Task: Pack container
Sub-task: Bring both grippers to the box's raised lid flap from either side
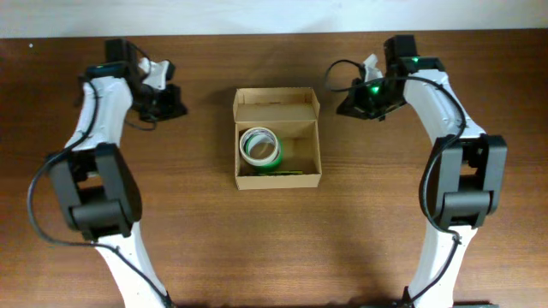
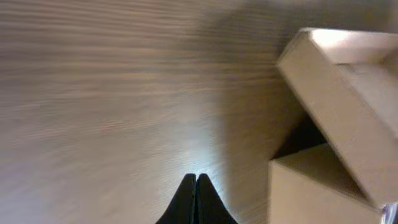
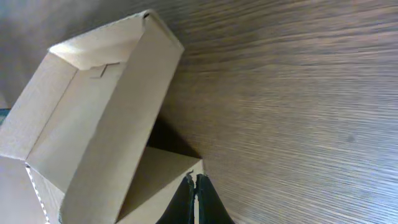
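The lid leans open (image 1: pixel 276 101) at the box's far side. Next, I bring my right gripper to the lid's corner (image 1: pixel 314 92) and swing the lid closed with my left gripper.
The container (image 1: pixel 306 162) is a tan cardboard box at the table's middle, its flap lid (image 1: pixel 276 100) open toward the far side. Inside it lie tape rolls, a white one and a green one (image 1: pixel 259 147). My left gripper (image 1: pixel 177 107) is shut and empty, resting left of the box; its wrist view shows the box's corner (image 2: pixel 329 99) at right. My right gripper (image 1: pixel 345 104) is shut and empty, resting right of the box; its wrist view shows the open lid and box wall (image 3: pixel 118 124) at left.
The table (image 1: pixel 274 239) is dark brown wood. A pale wall edge runs along the far side (image 1: pixel 274 17). Both arms' bases stand at the near left and near right.
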Robot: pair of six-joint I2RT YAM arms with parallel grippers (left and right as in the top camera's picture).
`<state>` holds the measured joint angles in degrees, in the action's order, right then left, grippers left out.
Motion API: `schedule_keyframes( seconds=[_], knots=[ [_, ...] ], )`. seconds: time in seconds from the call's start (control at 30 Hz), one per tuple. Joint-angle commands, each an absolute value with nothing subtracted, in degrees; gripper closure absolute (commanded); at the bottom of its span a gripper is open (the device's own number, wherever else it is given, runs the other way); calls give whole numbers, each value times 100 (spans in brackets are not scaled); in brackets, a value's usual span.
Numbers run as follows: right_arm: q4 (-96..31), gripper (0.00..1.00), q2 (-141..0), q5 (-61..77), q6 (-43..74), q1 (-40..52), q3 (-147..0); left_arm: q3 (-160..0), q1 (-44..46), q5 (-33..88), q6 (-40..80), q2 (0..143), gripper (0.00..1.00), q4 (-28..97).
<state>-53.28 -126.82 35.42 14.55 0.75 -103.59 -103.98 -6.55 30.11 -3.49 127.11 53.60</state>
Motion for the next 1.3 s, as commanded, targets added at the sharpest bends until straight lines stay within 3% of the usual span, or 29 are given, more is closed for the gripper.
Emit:
schedule_keyframes(
  seconds=[0.0,0.6,0.93,1.27],
  knots=[
    [-5330,96,-12785,3533,1378,108,-10337,-10407,-390,4049,-145,13107,98,5221],
    [-4678,96,-13137,3601,1361,419,-9730,-10407,414,4744,541,13738,98,4125],
    [-3175,96,-13321,5297,1232,436,-9736,-10407,360,5415,561,13738,98,3076],
    [-2985,96,-13155,6654,1227,255,-9784,-10471,228,6689,539,13719,98,2447]
  ],
)
